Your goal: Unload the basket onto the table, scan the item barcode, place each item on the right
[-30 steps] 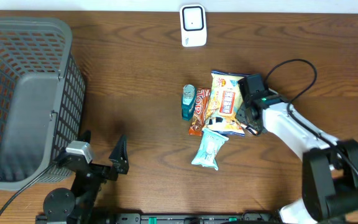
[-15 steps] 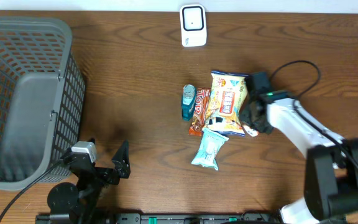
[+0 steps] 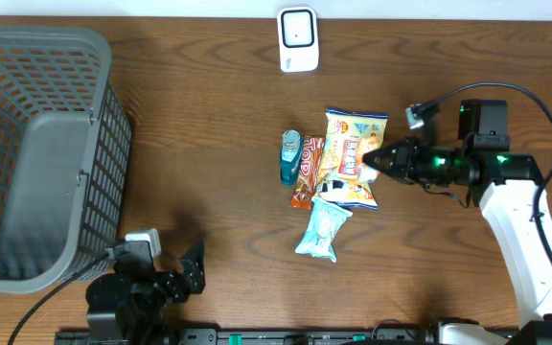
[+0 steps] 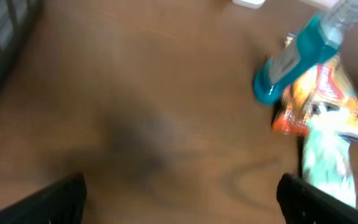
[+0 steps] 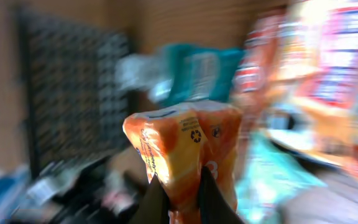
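I should put the orange packet (image 5: 186,146) down on the clear wood (image 3: 412,206) beside the yellow snack bag and pick it up from another side, because my right gripper is pinching it by one end.
My right gripper (image 5: 178,186) is shut on a small orange packet (image 5: 185,149), which stands up between its fingers in the right wrist view. From overhead, the right gripper (image 3: 379,161) hangs at the right edge of the pile, and the packet (image 3: 373,162) shows as a pale bit at its tip. The pile holds a yellow snack bag (image 3: 353,158), a teal bottle (image 3: 290,156), an orange bar (image 3: 307,172) and a pale green packet (image 3: 321,230). The white scanner (image 3: 297,38) sits at the back edge. My left gripper (image 3: 175,268) is open and empty near the front left.
A grey mesh basket (image 3: 36,144) fills the left side of the table. In the left wrist view the teal bottle (image 4: 297,56), orange bar (image 4: 319,106) and pale green packet (image 4: 328,162) lie to the upper right, with bare wood between the open fingers (image 4: 48,199).
The right gripper closed on the small orange packet and its arm swung out to the right, raising the packet off the pile. The left arm drew back toward the front edge.
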Available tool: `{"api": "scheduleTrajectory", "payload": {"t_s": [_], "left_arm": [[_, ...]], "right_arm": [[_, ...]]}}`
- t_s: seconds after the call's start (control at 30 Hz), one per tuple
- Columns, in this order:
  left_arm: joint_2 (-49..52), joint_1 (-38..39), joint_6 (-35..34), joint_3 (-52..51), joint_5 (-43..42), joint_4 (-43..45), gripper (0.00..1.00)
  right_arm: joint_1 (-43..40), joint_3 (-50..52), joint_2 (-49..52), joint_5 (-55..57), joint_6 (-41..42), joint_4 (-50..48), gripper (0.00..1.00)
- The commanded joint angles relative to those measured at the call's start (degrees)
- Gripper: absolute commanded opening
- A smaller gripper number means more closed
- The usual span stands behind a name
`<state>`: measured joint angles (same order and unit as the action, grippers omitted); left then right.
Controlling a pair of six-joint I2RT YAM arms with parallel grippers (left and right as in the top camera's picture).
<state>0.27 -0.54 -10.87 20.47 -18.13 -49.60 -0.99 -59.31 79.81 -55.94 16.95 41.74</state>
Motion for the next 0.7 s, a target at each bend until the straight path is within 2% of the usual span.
{"api": "scheduleTrajectory", "payload": {"t_s": [0.0,0.27,0.33,0.4,0.43,0.5,0.6,0.63,0.67], "left_arm": [[-0.1,0.0,-0.6,0.0,-0.7,-3.5,0.98],[-0.1,0.0,-0.6,0.0,-0.7,-8.0,0.98],[-0.1,0.0,-0.6,0.0,-0.7,-8.0,0.98],[-0.1,0.0,-0.6,0.0,-0.7,-8.0,0.98],[-0.1,0.0,-0.6,0.0,-0.7,-8.0,0.98],[-0.1,0.0,-0.6,0.0,-0.7,-8.0,0.98],[-0.1,0.0,-0.6,0.0,-0.7,-8.0,0.98],[-0.1,0.0,-0.6,0.0,-0.7,-8.0,0.98],[-0.1,0.0,-0.6,0.0,-0.7,-8.0,0.98]], "right_arm": [[0.0,-0.5,0.1,-17.8,-5.5,-0.7,0.01],[0.4,-0.4,0.1,-26.3,-8.7,-1.7,0.01],[0.5,-0.4,0.1,-31.7,-5.5,-1.7,0.01],[0.5,-0.4,0.1,-31.4,2.4,-1.6,0.01],[0.5,-0.4,0.1,-28.1,7.8,-1.1,0.01],[0.7,-0.4,0.1,-18.3,8.7,-0.6,0.01],[2.7,-0.1,0.1,15.1,9.1,2.0,0.02],[4.2,0.2,0.1,27.4,11.5,3.1,0.04],[5.4,0.5,0.2,35.0,14.0,3.9,0.08]]}}
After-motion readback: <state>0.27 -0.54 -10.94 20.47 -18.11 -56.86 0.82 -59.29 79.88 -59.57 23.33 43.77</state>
